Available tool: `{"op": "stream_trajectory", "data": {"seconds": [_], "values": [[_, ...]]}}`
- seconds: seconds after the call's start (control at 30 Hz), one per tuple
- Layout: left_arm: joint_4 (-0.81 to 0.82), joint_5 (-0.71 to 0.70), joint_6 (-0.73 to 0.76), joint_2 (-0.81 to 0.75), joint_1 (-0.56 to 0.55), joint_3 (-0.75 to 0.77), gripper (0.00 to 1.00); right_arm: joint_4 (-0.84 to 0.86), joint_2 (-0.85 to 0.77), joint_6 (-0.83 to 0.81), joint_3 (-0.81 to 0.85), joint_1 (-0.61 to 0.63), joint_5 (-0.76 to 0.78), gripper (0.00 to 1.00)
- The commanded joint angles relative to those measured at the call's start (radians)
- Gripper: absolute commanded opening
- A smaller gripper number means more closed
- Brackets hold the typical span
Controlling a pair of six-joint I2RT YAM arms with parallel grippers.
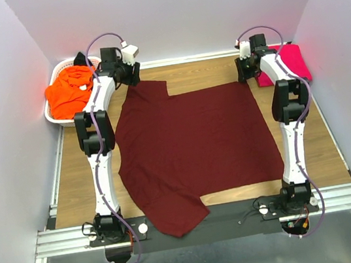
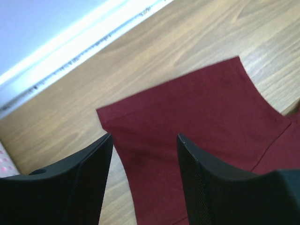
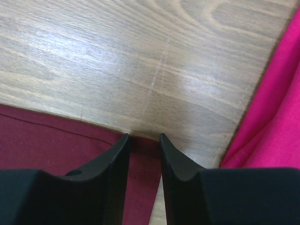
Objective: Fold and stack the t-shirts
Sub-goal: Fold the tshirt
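My right gripper has the maroon t-shirt's corner (image 3: 144, 151) lying flat between its fingers, so it should close and pinch the corner's outer edge (image 3: 151, 141) together before lifting it.
A dark maroon t-shirt (image 1: 194, 148) lies spread flat across the wooden table. My left gripper (image 1: 129, 79) is open above its far left sleeve (image 2: 197, 108), with the sleeve's edge between my fingers (image 2: 145, 140). My right gripper (image 1: 244, 71) is at the shirt's far right corner. Its jaws stand a narrow gap apart (image 3: 144, 137) with the corner of the maroon cloth (image 3: 47, 140) lying flat between them. A bright pink shirt (image 1: 287, 62) lies folded at the far right and shows in the right wrist view (image 3: 276, 117). An orange shirt (image 1: 70, 91) fills the basket.
A white lattice basket (image 1: 61, 119) stands at the far left corner with a black cloth (image 1: 80, 58) behind the orange one. White walls close in the table at the back and sides. A metal rail (image 1: 344, 195) runs along the near edge.
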Motion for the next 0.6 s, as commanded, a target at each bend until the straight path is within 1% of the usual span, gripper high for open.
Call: {"op": "stream_trajectory", "data": {"seconds": [0.0, 0.1, 0.13, 0.17, 0.37, 0.57], "values": [[0.015, -0.01, -0.014, -0.029, 0.005, -0.027, 0.64, -0.061, -0.028, 0.044, 0.001, -0.013, -0.019, 0.39], [0.015, -0.012, -0.01, -0.036, 0.005, -0.027, 0.64, -0.061, -0.035, 0.061, 0.012, -0.014, -0.023, 0.41], [0.015, -0.01, -0.01, -0.036, 0.005, -0.027, 0.64, -0.061, -0.036, 0.062, 0.013, -0.014, -0.019, 0.49], [0.015, -0.01, -0.01, -0.039, 0.005, -0.027, 0.64, -0.063, -0.036, 0.069, 0.013, -0.016, -0.018, 0.51], [0.012, -0.013, -0.008, -0.039, 0.005, -0.025, 0.64, -0.063, -0.032, 0.112, 0.056, -0.042, -0.038, 0.52], [0.012, -0.013, -0.008, -0.031, 0.003, -0.015, 0.64, -0.063, -0.019, 0.112, 0.041, -0.045, -0.046, 0.5]]}}
